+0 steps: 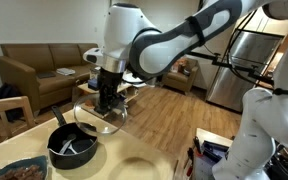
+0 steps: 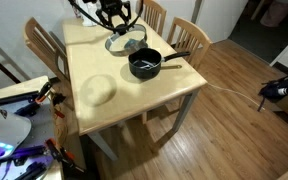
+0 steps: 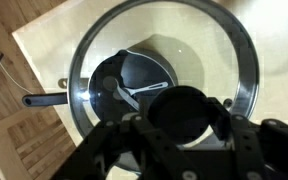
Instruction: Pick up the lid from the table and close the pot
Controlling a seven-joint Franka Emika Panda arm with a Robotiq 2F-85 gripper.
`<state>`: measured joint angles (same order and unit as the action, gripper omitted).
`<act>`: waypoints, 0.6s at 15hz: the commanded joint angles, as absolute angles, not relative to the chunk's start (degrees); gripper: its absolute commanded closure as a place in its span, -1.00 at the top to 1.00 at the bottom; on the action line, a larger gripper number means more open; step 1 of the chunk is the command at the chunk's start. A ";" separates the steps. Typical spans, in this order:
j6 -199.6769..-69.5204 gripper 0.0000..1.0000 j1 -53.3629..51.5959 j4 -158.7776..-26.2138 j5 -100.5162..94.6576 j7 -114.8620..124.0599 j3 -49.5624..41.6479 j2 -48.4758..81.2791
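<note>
Next, I move the glass lid in my gripper over the pot's opening and level it before lowering it, because it hangs tilted and off-centre from the pot.
My gripper is shut on the dark knob of the clear glass lid and holds it off the pale wooden table. Through the glass in the wrist view I see the black pot below, left of the knob, with its long handle pointing left. In both exterior views the lid hangs tilted under the gripper, just beside the pot. A light utensil lies inside the pot.
A teal-rimmed dish of brown food sits at the table's near corner. Wooden chairs stand around the table. A brown sofa and a steel fridge stand beyond it.
</note>
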<state>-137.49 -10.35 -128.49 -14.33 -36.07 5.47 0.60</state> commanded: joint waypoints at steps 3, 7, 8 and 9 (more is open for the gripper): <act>-128.02 -0.31 -7.29 -111.96 -7.75 -47.33 5.62 7.77; -129.51 0.19 -6.91 -114.27 -9.01 -44.61 6.04 7.09; -129.52 0.19 -6.92 -114.65 -9.02 -44.60 6.10 7.24; -129.52 0.19 -6.97 -115.03 -9.01 -44.56 6.27 7.24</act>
